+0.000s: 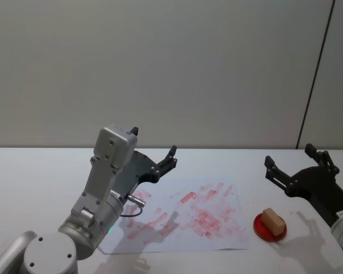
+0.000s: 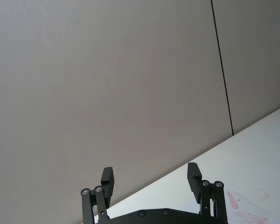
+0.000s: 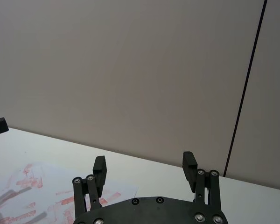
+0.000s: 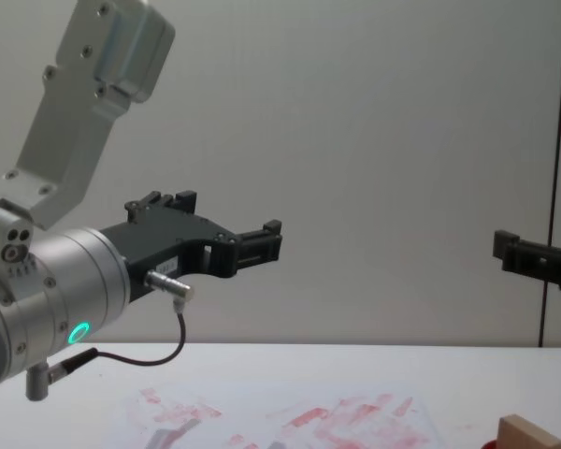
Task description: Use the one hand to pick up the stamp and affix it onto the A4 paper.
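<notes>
The red ink pad's rim [image 4: 489, 444] is showing next to the stamp [image 4: 528, 434], so the stamp will come loose and the ink pad will stay behind when I lift the stamp.
The stamp [image 1: 272, 219], a small tan wooden block, rests on a round red ink pad [image 1: 260, 227] to the right of the A4 paper [image 1: 183, 220], a white sheet smeared with red ink. My right gripper [image 1: 291, 157] hovers open and empty above the table, just behind and right of the stamp. In the right wrist view its fingers [image 3: 99, 164] spread wide over the paper's edge [image 3: 42, 196]. My left gripper [image 1: 153, 145] hangs open and empty above the paper's far left part. The chest view shows the stamp [image 4: 529, 436] at the lower right, below the right gripper [image 4: 540, 258].
The white table [image 1: 34, 171] runs back to a plain grey wall. The left arm's big silver link [image 1: 106, 188] stands over the paper's left side. A thin cable [image 4: 159, 355] loops under the left wrist.
</notes>
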